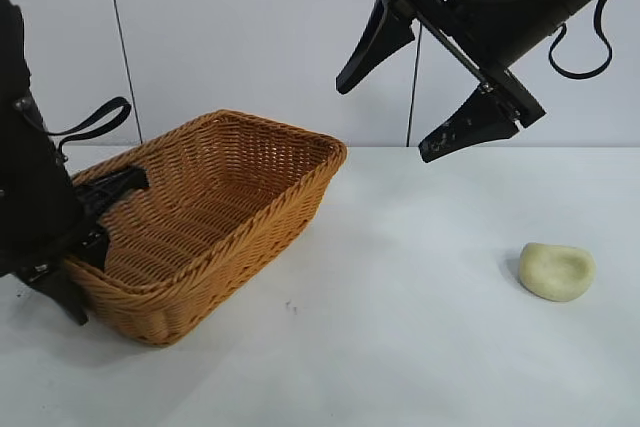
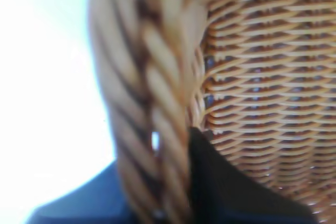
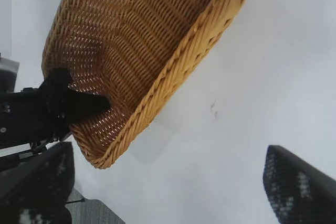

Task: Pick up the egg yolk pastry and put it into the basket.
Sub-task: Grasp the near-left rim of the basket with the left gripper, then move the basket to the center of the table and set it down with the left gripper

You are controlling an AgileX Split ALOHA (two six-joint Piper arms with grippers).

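The basket sits at a slant with its held end (image 1: 125,299) too close to the robot's base, so the robot's left gripper needs to swing that end outward and straighten the basket before the gripper opens.
The egg yolk pastry (image 1: 557,271), a pale yellow-green lump, lies on the white table at the right, with nothing touching it. The wicker basket (image 1: 262,190) stands at the left. My left gripper (image 1: 93,237) straddles the basket's left end. One finger (image 1: 118,187) is inside, the other outside. In the left wrist view the braided rim (image 2: 157,103) fills the gap between the left gripper's (image 2: 157,187) dark fingers, which press on it. My right gripper (image 1: 388,117) hangs high above the table's middle, wide open and empty (image 3: 168,182). The pastry is out of both wrist views.
The white table (image 1: 400,327) runs bare between basket and pastry. A pale wall stands behind. In the right wrist view the basket (image 3: 199,45) shows with the left arm's finger (image 3: 79,106) inside it.
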